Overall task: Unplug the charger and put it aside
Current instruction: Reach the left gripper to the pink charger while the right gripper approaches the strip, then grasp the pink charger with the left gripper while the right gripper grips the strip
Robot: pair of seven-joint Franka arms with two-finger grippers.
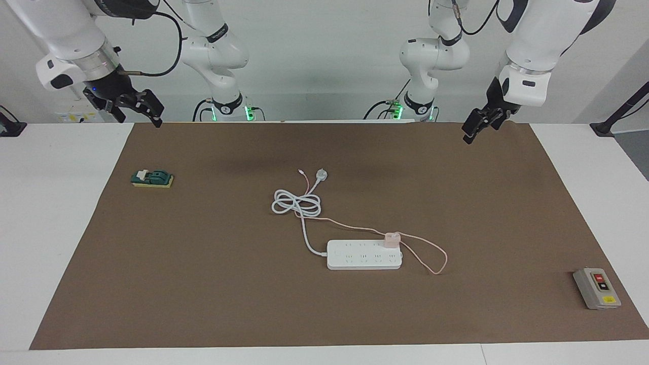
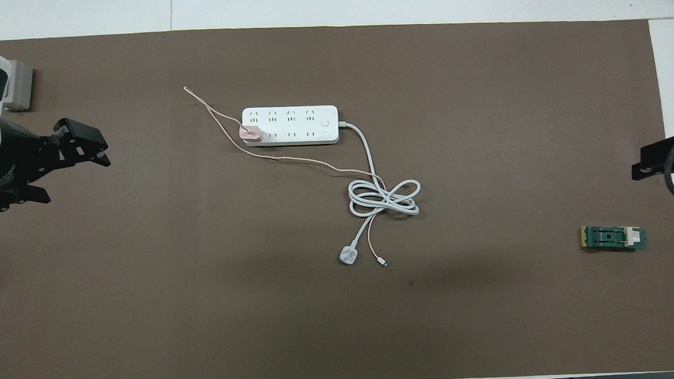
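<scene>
My gripper will carry the charger aside, and as the pink cable (image 2: 281, 158) lies in a slack loop (image 2: 208, 107), it will unfold and leave the white cord still.
The pale pink charger (image 1: 392, 239) (image 2: 251, 134) sits plugged into the white power strip (image 1: 364, 255) (image 2: 290, 125), in the socket at the strip's end toward the left arm. Its thin pink cable (image 1: 440, 255) (image 2: 211, 110) loops beside the strip and runs to the coiled white cord (image 1: 296, 204) (image 2: 383, 198). My left gripper (image 1: 467, 137) (image 2: 95, 146) is open and empty, raised over the mat's edge at the left arm's end. My right gripper (image 1: 141, 120) (image 2: 640, 170) is open and empty, raised over the middle of the mat's edge at the right arm's end.
The round white plug (image 1: 321, 175) (image 2: 348, 256) lies nearer to the robots than the strip. A green switch block (image 1: 152, 178) (image 2: 613, 238) lies toward the right arm's end. A grey button box (image 1: 597, 288) (image 2: 19, 83) sits toward the left arm's end. A brown mat (image 1: 203, 284) covers the table.
</scene>
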